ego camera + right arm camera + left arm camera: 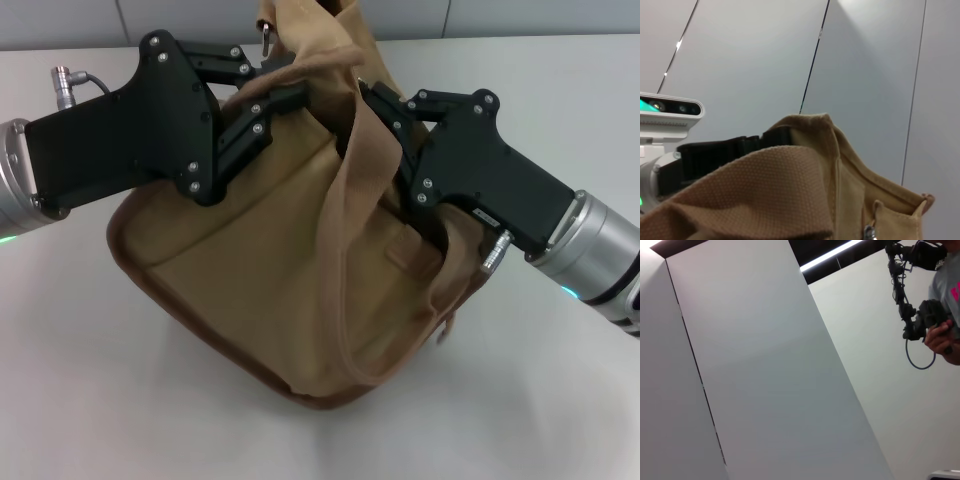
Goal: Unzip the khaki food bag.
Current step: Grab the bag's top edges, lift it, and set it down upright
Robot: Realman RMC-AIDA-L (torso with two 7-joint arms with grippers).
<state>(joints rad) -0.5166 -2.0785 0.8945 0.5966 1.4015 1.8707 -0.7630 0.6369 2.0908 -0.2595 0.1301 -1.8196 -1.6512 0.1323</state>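
The bag's top edge (308, 62) is held in place by my left gripper, so my right gripper should keep pulling the silver zipper pull (869, 232) along the zip until the top of the bag opens wide.
The khaki food bag (250, 290) stands on the white table, its top bunched up between my two arms. My left gripper (297, 92) comes in from the left and is shut on the fabric at the bag's top edge. A small metal pull (263, 40) sticks up just above it. My right gripper (362, 118) reaches in from the right at the bag's top, partly hidden behind a wide strap (355, 200). In the right wrist view the bag's tan top (790, 185) fills the lower part, with a silver zipper pull (869, 233) at the edge. The left wrist view shows no bag.
The white table (80, 400) extends around the bag on all sides. A grey panelled wall (765, 365) stands behind. A person's hand holding a black device (935, 327) shows far off in the left wrist view.
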